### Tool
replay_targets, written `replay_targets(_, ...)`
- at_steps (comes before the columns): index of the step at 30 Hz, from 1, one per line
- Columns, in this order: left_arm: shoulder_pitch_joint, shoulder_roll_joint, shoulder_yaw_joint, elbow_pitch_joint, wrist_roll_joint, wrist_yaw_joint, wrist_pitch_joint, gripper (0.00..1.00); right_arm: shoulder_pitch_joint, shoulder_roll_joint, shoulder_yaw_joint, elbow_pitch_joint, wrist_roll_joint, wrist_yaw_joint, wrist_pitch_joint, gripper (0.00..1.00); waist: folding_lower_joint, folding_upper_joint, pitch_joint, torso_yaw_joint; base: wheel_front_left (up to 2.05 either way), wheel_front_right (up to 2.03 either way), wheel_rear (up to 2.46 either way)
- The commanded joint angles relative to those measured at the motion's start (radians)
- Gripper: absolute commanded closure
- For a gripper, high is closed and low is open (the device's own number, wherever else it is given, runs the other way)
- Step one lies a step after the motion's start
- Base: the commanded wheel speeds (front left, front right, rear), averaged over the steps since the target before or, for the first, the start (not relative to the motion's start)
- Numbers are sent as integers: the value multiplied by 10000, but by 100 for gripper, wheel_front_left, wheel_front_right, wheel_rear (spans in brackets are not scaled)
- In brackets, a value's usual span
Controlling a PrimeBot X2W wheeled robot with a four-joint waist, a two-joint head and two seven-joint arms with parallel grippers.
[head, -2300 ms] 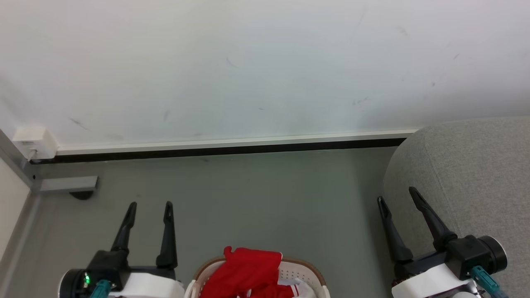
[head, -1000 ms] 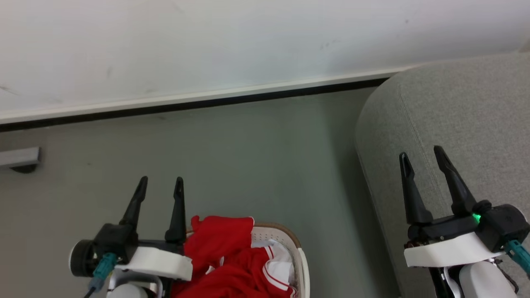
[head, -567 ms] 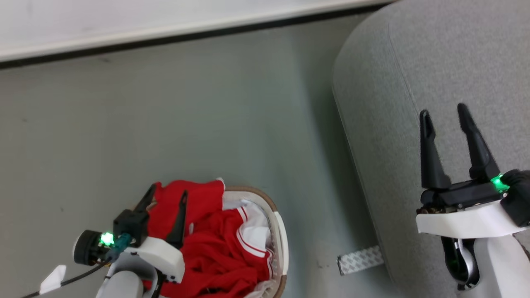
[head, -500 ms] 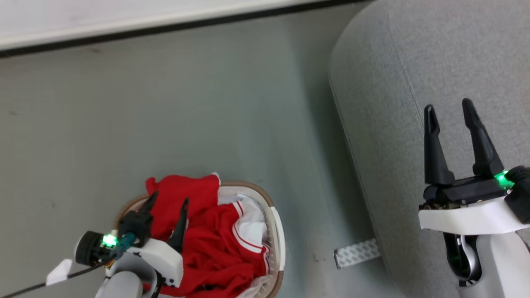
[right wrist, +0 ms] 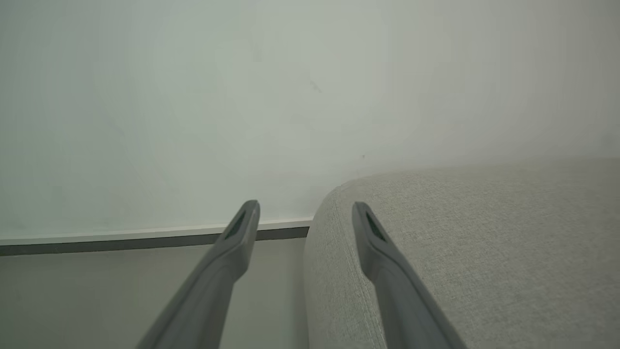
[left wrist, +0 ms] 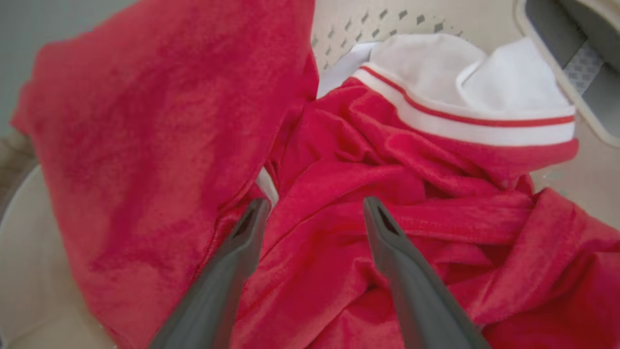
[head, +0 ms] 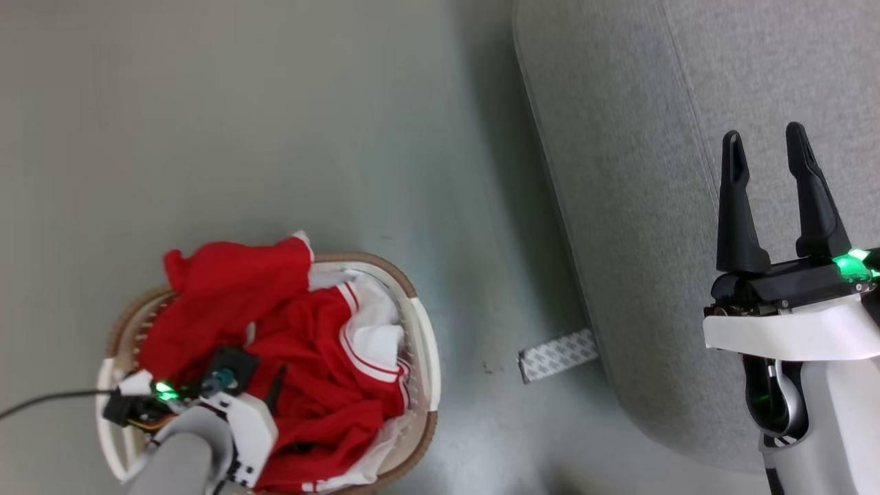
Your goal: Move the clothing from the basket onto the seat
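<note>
The white cloth [head: 381,337] will drag along under the clothing when the robot lifts the clothing, because the striped edge [head: 359,361] runs from the white cloth into the red folds.
The clothing [head: 302,344], red fabric with white trim stripes, is heaped in the basket [head: 423,344], a round white one with a brown rim, on the floor at lower left. One red piece [head: 220,289] hangs over the far rim. My left gripper [left wrist: 315,208] points down into the basket, open, its fingertips just above or touching the red folds [left wrist: 339,252] with nothing pinched between them. A white cloth with a red stripe [left wrist: 436,68] lies beyond them. My right gripper [head: 766,137] is open and empty above the light-grey seat [head: 619,206], which also appears as the seat [right wrist: 460,252] in the right wrist view.
A grey patterned strip [head: 557,356] lies on the floor at the seat's foot, between basket and seat. A black cable [head: 48,399] trails left from my left wrist. Grey floor [head: 275,137] stretches beyond the basket. A white wall with a dark baseboard [right wrist: 97,242] stands ahead.
The head camera has tilted down and the wall has left the picture. My left gripper has dropped from beside the basket down onto the red clothing. My right gripper stays open over the seat.
</note>
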Motion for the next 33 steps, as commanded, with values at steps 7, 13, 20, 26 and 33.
replay_targets(7, -988, 402, -142, 1532, 226, 197, 709, 0, -418, 22, 61, 56, 372, -21, 5, 0, -1, 0, 1076, -490, 0, 0, 0)
replay_targets(13, -1285, 583, -645, 2062, 538, 156, 1815, 0, -609, 22, 252, 100, 673, -21, 5, 0, -1, 0, 1637, -712, 0, 0, 0)
replay_targets(20, -1412, 717, -1006, 2266, 781, 315, 2895, 0, -664, 18, 364, 157, 887, -21, 5, 0, -1, 0, 1945, -856, 0, 0, 0)
replay_targets(26, -1621, 662, -1042, 2226, 559, 377, 2491, 100, -776, 21, 398, 245, 938, -21, 5, 0, -1, 0, 1905, -840, 0, 0, 0)
replay_targets(33, -1475, 255, -1061, 2217, 258, 285, 2011, 100, -733, 14, 222, 384, 582, -21, 5, 0, -1, 0, 1114, -445, 0, 0, 0)
